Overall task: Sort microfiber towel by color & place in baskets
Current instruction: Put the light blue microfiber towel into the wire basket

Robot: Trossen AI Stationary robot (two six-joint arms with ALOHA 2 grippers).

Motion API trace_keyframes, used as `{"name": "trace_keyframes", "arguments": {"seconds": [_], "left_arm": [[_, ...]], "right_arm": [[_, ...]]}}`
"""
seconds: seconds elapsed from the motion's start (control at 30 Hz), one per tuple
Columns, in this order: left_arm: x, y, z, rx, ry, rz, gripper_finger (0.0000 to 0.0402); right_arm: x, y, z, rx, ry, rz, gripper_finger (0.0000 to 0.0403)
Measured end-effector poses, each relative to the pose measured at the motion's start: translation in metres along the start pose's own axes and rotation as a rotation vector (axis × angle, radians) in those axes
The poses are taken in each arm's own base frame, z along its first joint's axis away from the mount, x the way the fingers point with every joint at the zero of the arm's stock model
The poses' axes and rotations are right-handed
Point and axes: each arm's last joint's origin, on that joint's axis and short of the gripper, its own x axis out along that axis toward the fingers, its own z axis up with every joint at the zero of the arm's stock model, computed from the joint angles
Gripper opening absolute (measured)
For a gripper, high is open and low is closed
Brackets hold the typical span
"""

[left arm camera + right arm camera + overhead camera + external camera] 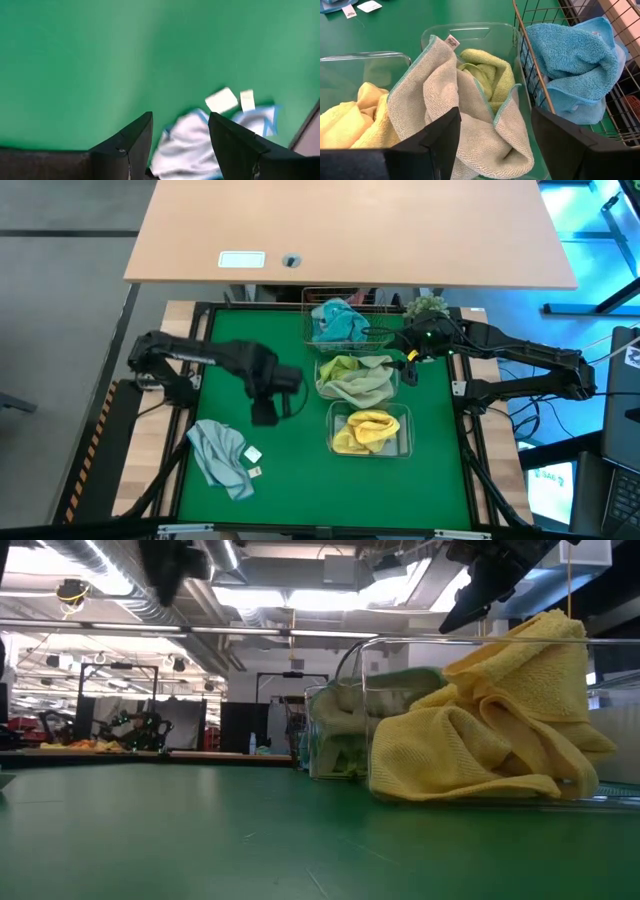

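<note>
The crumpled pale blue towel [218, 452] lies in front of my left gripper's open fingers, clear of the tubs. I should keep reaching down until the fingers straddle its folds [231, 464].
A pale blue towel [220, 455] lies crumpled on the green mat near its left near corner, with white tags [221, 99] beside it. My left gripper [266, 410] hangs open above the mat, to the right of this towel [187, 145]. The copper wire basket [375, 332] holds a blue towel [572, 60]. In the middle clear tub [357, 378] lie green and pale sage towels [470, 95]. A yellow towel [490, 730] fills the near tub [402, 442]. My right gripper [495, 115] is open above the middle tub's right side [410, 365] and touches nothing.
A small potted green plant [427, 307] stands at the mat's far right corner beside the wire basket. A wooden desk [350, 230] lies beyond the far edge. Bare green mat [290, 490] stretches between the pale blue towel and the tubs.
</note>
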Motion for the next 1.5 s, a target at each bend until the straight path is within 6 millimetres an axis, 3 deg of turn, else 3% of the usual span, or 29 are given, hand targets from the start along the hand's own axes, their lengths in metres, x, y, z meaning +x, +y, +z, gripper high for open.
{"name": "trace_keyframes", "arguments": {"seconds": [0.33, 0.5, 0.93, 1.2, 1.5], "left_arm": [[0.053, -0.059, -0.042, -0.05, 0.189, 0.013, 0.0186], [0.082, -0.077, -0.063, -0.089, 0.226, 0.052, 0.0186], [0.134, -0.077, -0.108, -0.087, 0.424, 0.15, 0.0186], [0.156, -0.076, -0.121, 0.04, 0.394, 0.168, 0.0186], [0.201, -0.064, -0.134, 0.113, 0.364, 0.059, 0.0186]], "right_arm": [[0.0, 0.0, 0.0, 0.0, 0.0, 0.0, 0.0241], [0.0, 0.0, 0.0, 0.0, 0.0, 0.0, 0.0241], [0.0, 0.0, 0.0, 0.0, 0.0, 0.0, 0.0241], [0.0, 0.0, 0.0, 0.0, -0.001, 0.0, 0.0241], [0.0, 0.0, 0.0, 0.0, -0.001, 0.0, 0.0241]]}}
